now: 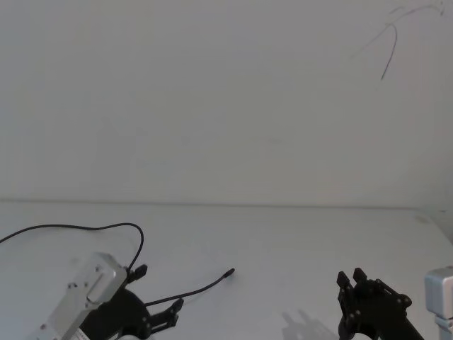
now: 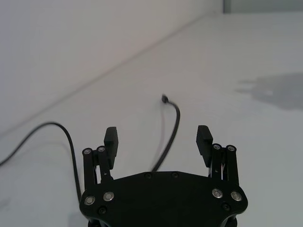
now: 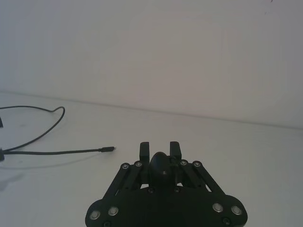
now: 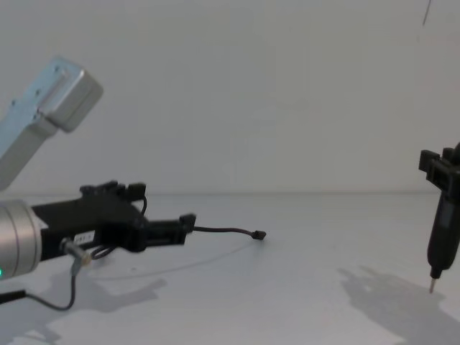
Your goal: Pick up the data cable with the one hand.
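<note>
The shadow sits away from the plug. I expect the data cable [image 4: 219,230] to bend out stiffly in an arch, with its plug dipping slightly, when I lift it.
The data cable [image 1: 198,289] is a thin black line lying on the white table, and its small plug [image 1: 230,271] points toward the table's middle. My left gripper [image 1: 157,288], the flat black forked one on a silver wrist, hovers low over it and is open. In the left wrist view the cable [image 2: 173,127] runs between the two spread fingers of the left gripper [image 2: 157,137], touching neither. From the chest view, the cable's plug [image 4: 259,234] sticks out just past the left gripper [image 4: 164,212]. The cable loops back behind the left gripper toward the table's left edge.
My right gripper [image 1: 350,276] is parked at the front right, shut on a slim pen-like tool [image 4: 442,237] whose metal tip points down just above the table. A short grey wire [image 4: 72,284] hangs under the left wrist. A white wall stands behind the table.
</note>
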Robot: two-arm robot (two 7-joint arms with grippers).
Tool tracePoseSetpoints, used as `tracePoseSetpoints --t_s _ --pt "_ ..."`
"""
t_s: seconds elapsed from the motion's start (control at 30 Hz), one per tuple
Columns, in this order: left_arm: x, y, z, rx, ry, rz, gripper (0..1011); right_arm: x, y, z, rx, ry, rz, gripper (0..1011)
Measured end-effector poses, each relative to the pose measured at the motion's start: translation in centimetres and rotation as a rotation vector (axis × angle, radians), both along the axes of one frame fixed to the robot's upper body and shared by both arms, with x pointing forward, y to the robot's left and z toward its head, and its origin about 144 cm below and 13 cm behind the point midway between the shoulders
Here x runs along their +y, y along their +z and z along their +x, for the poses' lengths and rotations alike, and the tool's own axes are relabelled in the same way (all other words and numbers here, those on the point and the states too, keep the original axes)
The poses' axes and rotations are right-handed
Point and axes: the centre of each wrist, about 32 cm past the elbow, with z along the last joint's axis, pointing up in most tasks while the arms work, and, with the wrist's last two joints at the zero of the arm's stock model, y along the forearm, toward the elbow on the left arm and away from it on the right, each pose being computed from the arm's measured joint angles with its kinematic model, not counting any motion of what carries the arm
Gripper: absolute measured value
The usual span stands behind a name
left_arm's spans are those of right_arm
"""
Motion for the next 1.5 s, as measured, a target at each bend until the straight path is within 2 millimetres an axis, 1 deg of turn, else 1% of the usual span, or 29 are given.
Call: tracePoseSetpoints --t_s 0.17,0.4,0.5,0.7,0.8,0.83,0.93,0.97,1.07,1.1,1.13,1.2,1.27,1.3,1.37,1.4,1.5 --pt "0.9 -0.7 0.5 0.038 -0.026 0.024 1001 0.0 0.0 0.0 0.0 0.0 0.0 251" --pt "1.3 -1.0 1.1 0.048 -0.048 0.033 1001 0.0 0.0 0.0 0.0 0.0 0.0 251" --pt "1.2 -0.9 1.4 0.043 -0.058 0.03 1001 0.0 0.0 0.0 0.0 0.0 0.0 251" --pt "0.8 0.1 2.3 0.013 -0.09 0.018 1000 0.0 0.0 0.0 0.0 0.0 0.0 251" --pt "0.6 0.6 2.7 0.0 -0.105 0.016 945 0.0 0.0 0.0 0.0 0.0 0.0 251" --pt "0.5 0.7 2.8 -0.003 -0.108 0.015 907 0.0 0.0 0.0 0.0 0.0 0.0 251" --pt "0.4 0.8 3.0 -0.006 -0.113 0.017 865 0.0 0.0 0.0 0.0 0.0 0.0 251" --pt "0.4 0.8 3.0 -0.005 -0.113 0.019 816 0.0 0.0 0.0 0.0 0.0 0.0 251" --pt "0.4 0.7 2.9 0.008 -0.111 0.025 756 0.0 0.0 0.0 0.0 0.0 0.0 251" --pt "0.5 0.7 2.9 0.013 -0.111 0.027 699 0.0 0.0 0.0 0.0 0.0 0.0 251" --pt "0.5 0.6 2.9 0.018 -0.11 0.029 685 0.0 0.0 0.0 0.0 0.0 0.0 251" --pt "0.6 0.4 2.8 0.037 -0.107 0.038 599 0.0 0.0 0.0 0.0 0.0 0.0 251" --pt "0.7 0.1 2.8 0.051 -0.105 0.045 559 0.0 0.0 0.0 0.0 0.0 0.0 251" --pt "0.8 -0.1 2.7 0.065 -0.102 0.052 497 0.0 0.0 0.0 0.0 0.0 0.0 251" --pt "1.0 -0.4 2.7 0.083 -0.097 0.06 453 0.0 0.0 0.0 0.0 0.0 0.0 251" --pt "1.1 -0.5 2.6 0.089 -0.095 0.062 440 0.0 0.0 0.0 0.0 0.0 0.0 251" --pt "1.2 -0.8 2.6 0.107 -0.091 0.068 501 0.0 0.0 0.0 0.0 0.0 0.0 251"
